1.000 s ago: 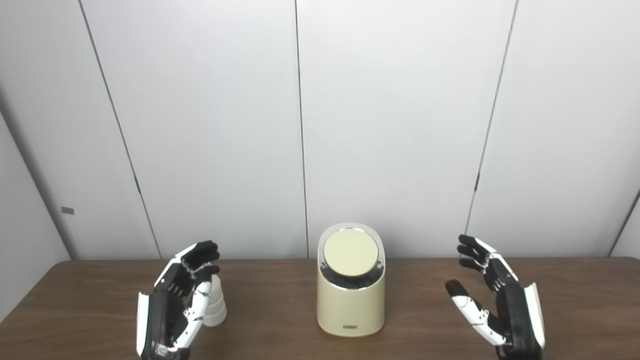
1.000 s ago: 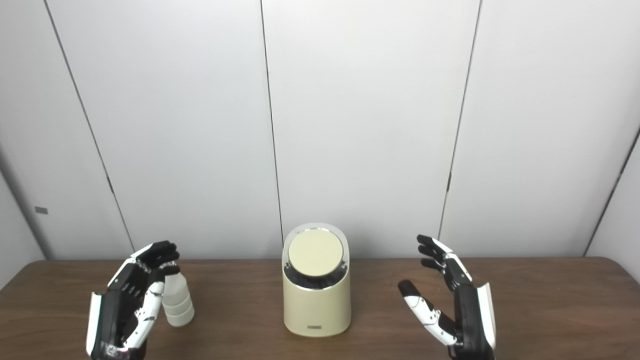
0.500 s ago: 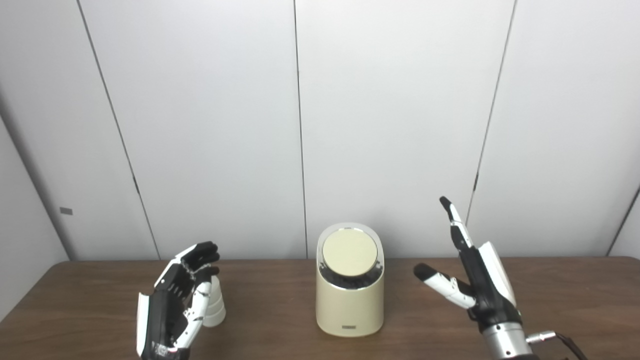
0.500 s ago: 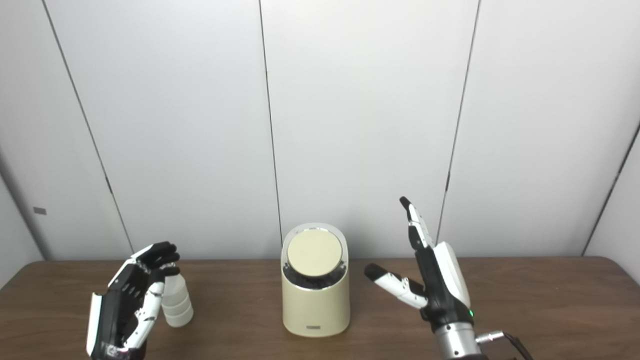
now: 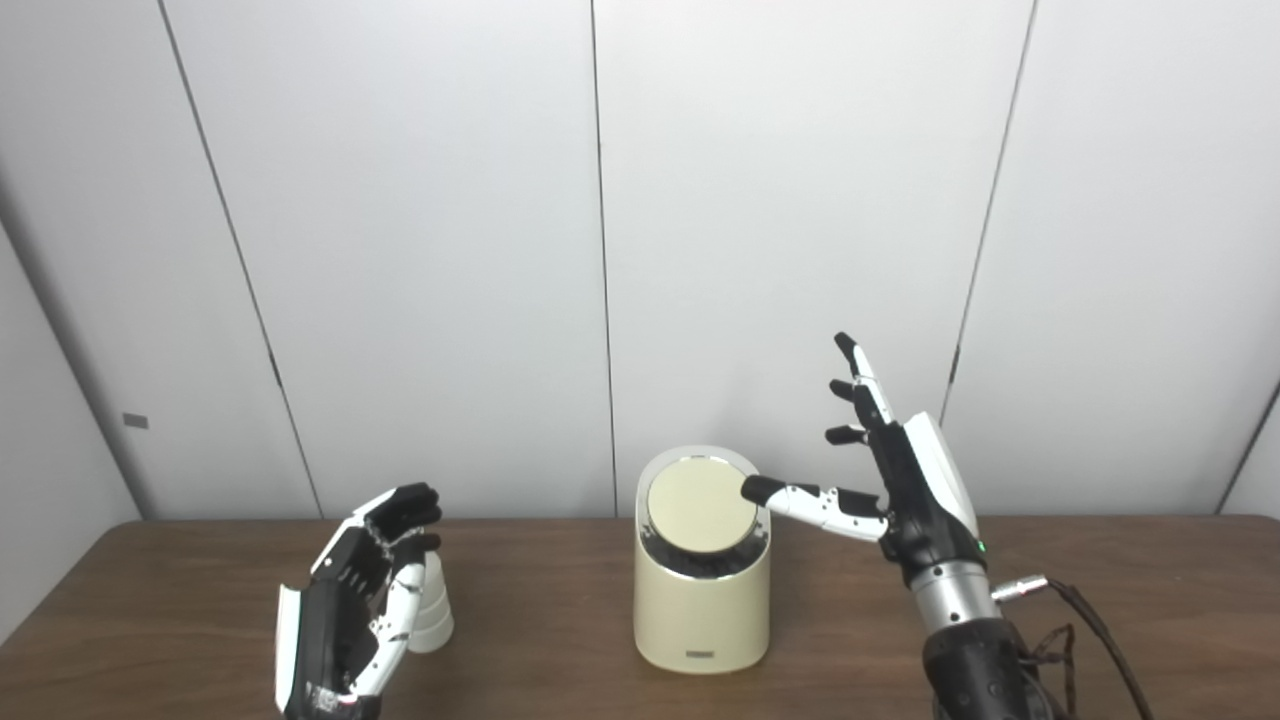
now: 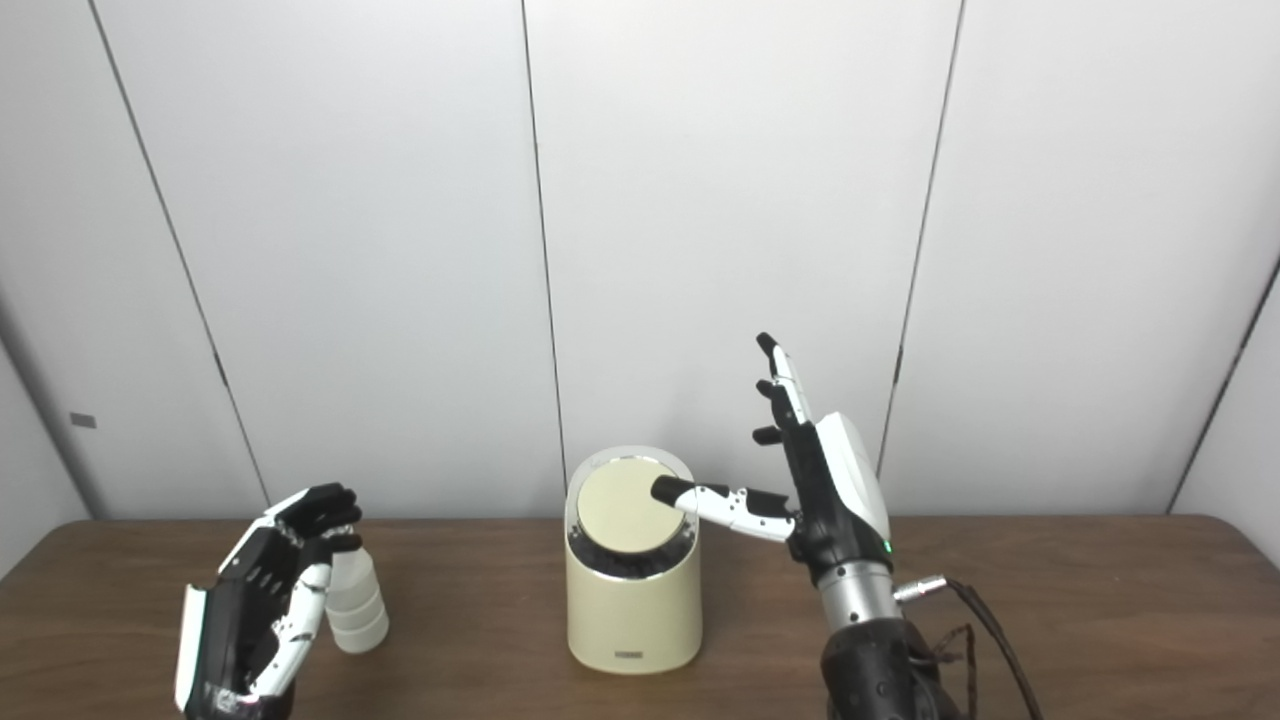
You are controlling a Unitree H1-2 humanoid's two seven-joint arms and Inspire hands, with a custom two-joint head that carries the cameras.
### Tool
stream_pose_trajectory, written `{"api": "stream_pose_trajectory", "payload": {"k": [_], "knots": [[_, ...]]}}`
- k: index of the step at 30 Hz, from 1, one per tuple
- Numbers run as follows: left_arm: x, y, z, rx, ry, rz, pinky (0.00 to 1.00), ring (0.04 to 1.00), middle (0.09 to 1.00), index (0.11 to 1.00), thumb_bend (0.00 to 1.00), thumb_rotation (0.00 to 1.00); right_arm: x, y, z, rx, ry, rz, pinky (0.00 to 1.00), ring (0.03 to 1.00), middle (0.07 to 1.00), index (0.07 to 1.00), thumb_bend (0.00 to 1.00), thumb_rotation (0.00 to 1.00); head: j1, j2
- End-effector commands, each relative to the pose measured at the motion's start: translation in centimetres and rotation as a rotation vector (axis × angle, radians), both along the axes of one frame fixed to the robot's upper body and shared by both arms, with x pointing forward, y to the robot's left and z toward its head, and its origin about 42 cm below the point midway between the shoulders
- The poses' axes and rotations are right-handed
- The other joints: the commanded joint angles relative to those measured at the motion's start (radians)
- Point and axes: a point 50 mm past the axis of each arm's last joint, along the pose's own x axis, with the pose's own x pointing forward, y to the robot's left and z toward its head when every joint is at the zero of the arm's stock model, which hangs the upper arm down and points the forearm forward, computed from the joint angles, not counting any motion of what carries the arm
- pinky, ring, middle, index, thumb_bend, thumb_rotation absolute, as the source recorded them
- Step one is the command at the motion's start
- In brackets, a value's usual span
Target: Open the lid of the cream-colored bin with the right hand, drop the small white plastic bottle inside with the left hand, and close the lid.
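Observation:
The round lid point(image 5: 701, 504) will swing on its far side and stay up when I open it, because the shiny band point(image 5: 704, 560) gets wider at the lid's near edge.
A cream-colored bin point(image 5: 700, 610) stands upright at the middle of the table, its round lid point(image 5: 698, 503) shut. My right hand point(image 5: 905, 485) is open beside it on the right, fingers raised, with the thumb tip at the lid's right edge. A small white plastic bottle point(image 6: 355, 605) stands on the table at the left. My left hand point(image 5: 350, 605) is open just left of the bottle, fingers curved near its top, holding nothing. The left eye view shows only part of the bottle point(image 5: 432, 612) behind the hand.
The brown wooden table point(image 5: 560, 640) spans the picture's width. White wall panels point(image 5: 430, 250) rise right behind its far edge. A cable point(image 5: 1095, 625) trails from my right wrist.
My right hand has risen and moved left toward the bin, bringing its thumb to the lid's right edge. The left hand, bottle and bin have not moved.

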Motion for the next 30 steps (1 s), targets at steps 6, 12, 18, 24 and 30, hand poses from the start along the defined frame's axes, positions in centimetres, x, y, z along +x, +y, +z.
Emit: {"api": "stream_pose_trajectory", "payload": {"k": [6,12,18,24,30], "knots": [[0.6,-0.3,2.1,0.006,-0.091,-0.005,0.65,0.723,0.739,0.724,0.29,0.43,1.0,1.4,2.8,-0.16,-0.115,-0.079,0.85,1.0,1.0,1.0,1.0,0.49,0.002,0.003],[0.7,-0.3,2.1,0.006,-0.092,-0.004,0.65,0.726,0.741,0.724,0.28,0.43,1.5,2.7,2.8,-0.26,-0.127,-0.116,0.98,1.0,1.0,1.0,1.0,0.39,0.004,0.0],[0.6,-0.4,2.3,0.0,-0.095,-0.002,0.65,0.727,0.742,0.724,0.27,0.43,2.4,3.3,1.9,-0.337,-0.111,-0.146,0.98,1.0,1.0,1.0,1.0,0.34,0.007,0.002],[0.5,-0.4,2.4,-0.002,-0.102,-0.006,0.65,0.725,0.74,0.724,0.27,0.42,3.1,3.8,1.1,-0.381,-0.085,-0.166,0.97,1.0,1.0,1.0,1.0,0.35,0.01,0.005],[0.5,-0.3,2.4,0.009,-0.108,-0.008,0.65,0.73,0.744,0.728,0.27,0.43,3.6,4.1,0.3,-0.464,-0.074,-0.212,1.0,1.0,1.0,1.0,1.0,0.37,0.009,0.005]]}}
